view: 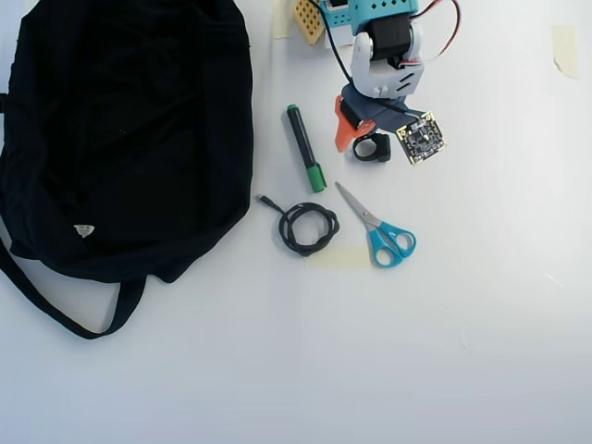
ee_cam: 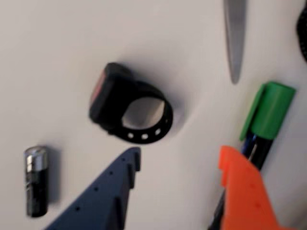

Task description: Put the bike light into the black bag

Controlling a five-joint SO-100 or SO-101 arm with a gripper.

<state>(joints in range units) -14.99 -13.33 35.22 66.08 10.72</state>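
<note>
The holed ring strap [ee_cam: 152, 134] holds the shape of an open round loop. It should stay curved and pull the chunky body [ee_cam: 113, 96] along when I carry it.
The bike light [ee_cam: 109, 101] is a small black chunky body with a reddish face and a holed ring strap, lying on the white table. In the wrist view it sits just beyond the tip of the dark blue finger [ee_cam: 108, 191]; the orange finger [ee_cam: 244, 191] is off to its right. My gripper [ee_cam: 181, 155] is open, empty and hovering just short of the light. In the overhead view the light [view: 384, 150] lies under the gripper [view: 356, 139] at the top centre. The black bag [view: 129, 139] with its strap and white label lies far left.
A green-capped black marker [view: 304, 148] lies left of the gripper, its cap by the orange finger [ee_cam: 268, 110]. A coiled black cable [view: 308, 228] and blue-handled scissors [view: 379, 227] lie below. A short black-and-silver cylinder [ee_cam: 36, 182] lies left of the blue finger. The scissor blade [ee_cam: 235, 38] points in.
</note>
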